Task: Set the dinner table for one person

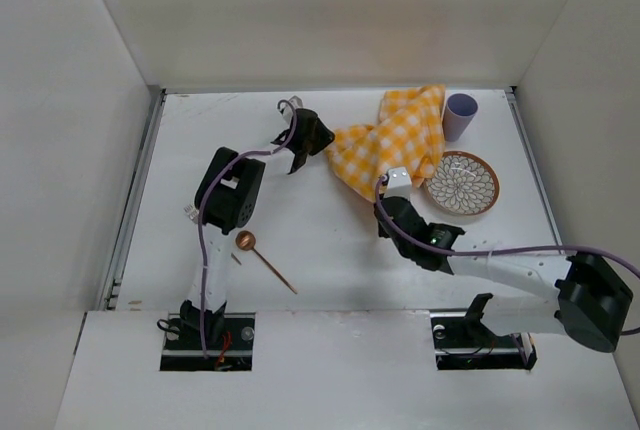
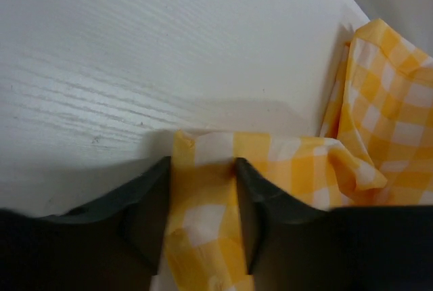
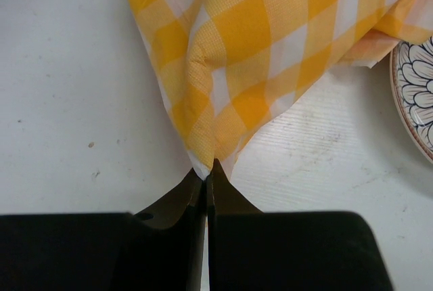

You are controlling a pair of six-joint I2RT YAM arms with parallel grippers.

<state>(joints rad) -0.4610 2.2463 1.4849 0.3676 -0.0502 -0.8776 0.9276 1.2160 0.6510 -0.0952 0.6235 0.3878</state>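
The checked cloth lies bunched (image 1: 400, 140) next to the plate, so my right gripper should hold the cloth's near corner while my left gripper pulls the cloth's corner toward the copper spoon (image 1: 246, 240).
The yellow-and-white checked cloth (image 1: 395, 140) lies bunched at the back right of the white dinner table (image 1: 190, 140), drawn out between both grippers. My left gripper (image 1: 318, 142) is at its left corner; in the left wrist view a strip of the cloth (image 2: 203, 203) lies in the gap between the jaws, not yet gripped. My right gripper (image 1: 382, 200) is at the cloth's near corner. In the right wrist view its jaws (image 3: 206, 169) are pinched tight on the cloth's tip (image 3: 237, 54).
A patterned plate with a brown rim (image 1: 462, 183) sits right of the cloth, its edge also in the right wrist view (image 3: 416, 95). A purple cup (image 1: 460, 115) stands behind it. A copper spoon (image 1: 262, 255) lies near the left arm's base. White walls surround the table.
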